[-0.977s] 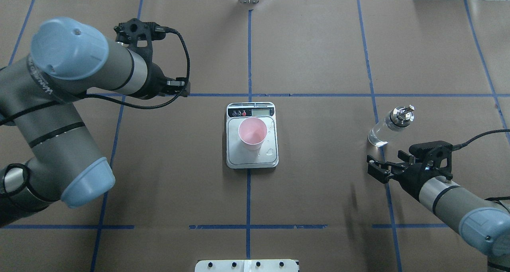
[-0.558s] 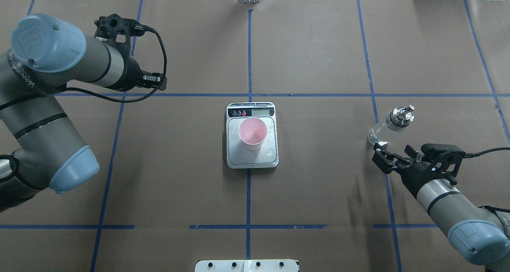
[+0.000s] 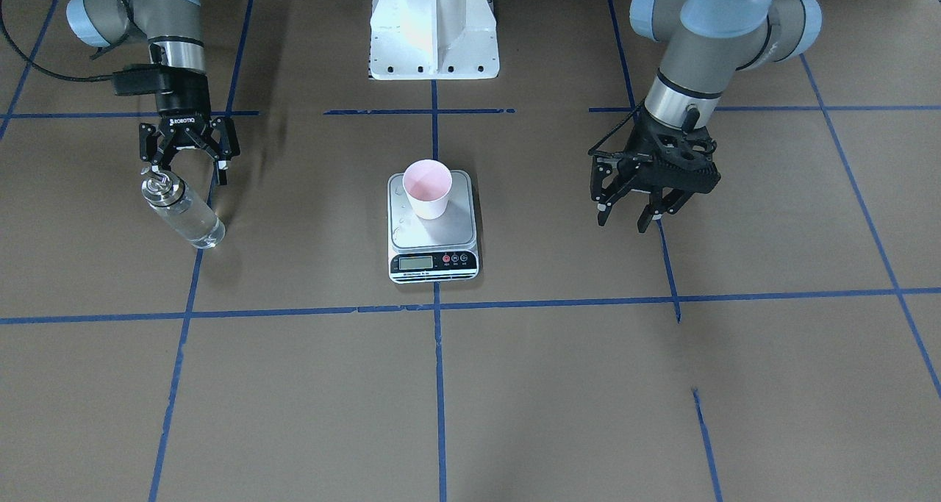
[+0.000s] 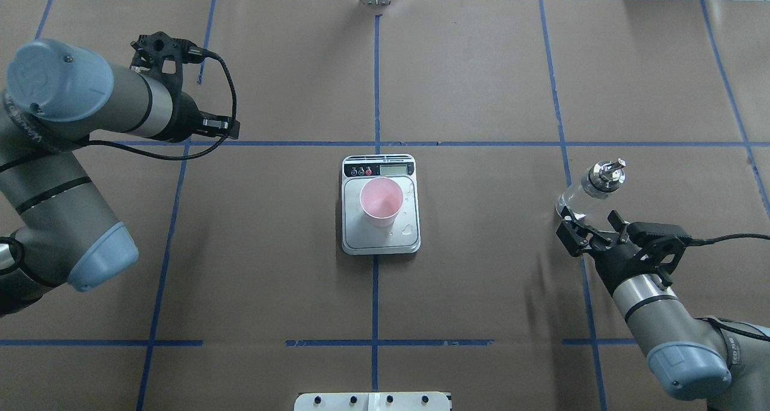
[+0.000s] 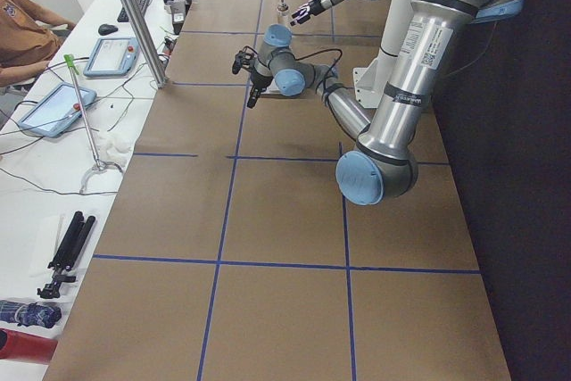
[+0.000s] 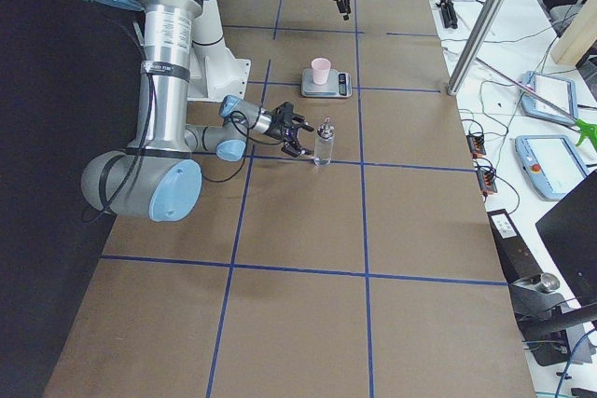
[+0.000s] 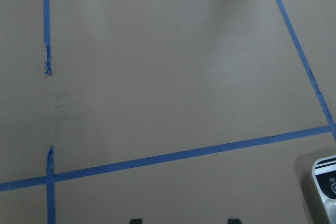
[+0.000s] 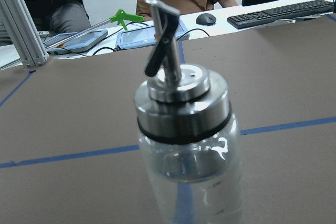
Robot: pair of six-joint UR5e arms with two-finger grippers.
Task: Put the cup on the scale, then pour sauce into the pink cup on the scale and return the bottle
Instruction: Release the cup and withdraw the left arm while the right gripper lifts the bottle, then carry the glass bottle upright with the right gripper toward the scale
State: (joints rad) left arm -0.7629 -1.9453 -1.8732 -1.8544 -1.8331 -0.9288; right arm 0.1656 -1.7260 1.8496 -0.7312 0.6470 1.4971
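The sauce (image 3: 203, 228) should come out in a thin stream when I tip the bottle, because the silver pourer cap ends in a narrow spout (image 8: 171, 59).
The pale pink cup (image 4: 381, 201) stands upright on the silver scale (image 4: 352, 239) at the table's middle; both also show in the front view, the cup (image 3: 427, 187) on the scale (image 3: 462, 226). The clear glass bottle (image 4: 592, 188) with its silver pourer cap stands on the table at the right, holding clear sauce. My right gripper (image 4: 586, 223) is open, just short of the bottle on its near side and not touching it. The right wrist view shows the bottle (image 8: 184, 145) close ahead. My left gripper (image 3: 625, 219) is open and empty, left of the scale above the table.
Water drops (image 4: 409, 229) lie on the scale's platform. A corner of the scale (image 7: 326, 187) shows in the left wrist view. The white robot base (image 3: 434, 24) stands behind the scale. Operators and tablets (image 6: 550, 160) are beyond the table's far edge.
My right gripper has moved toward the bottle and turned to face it. My left arm has drawn back to the left, away from the scale. Cup, scale and bottle have not moved.
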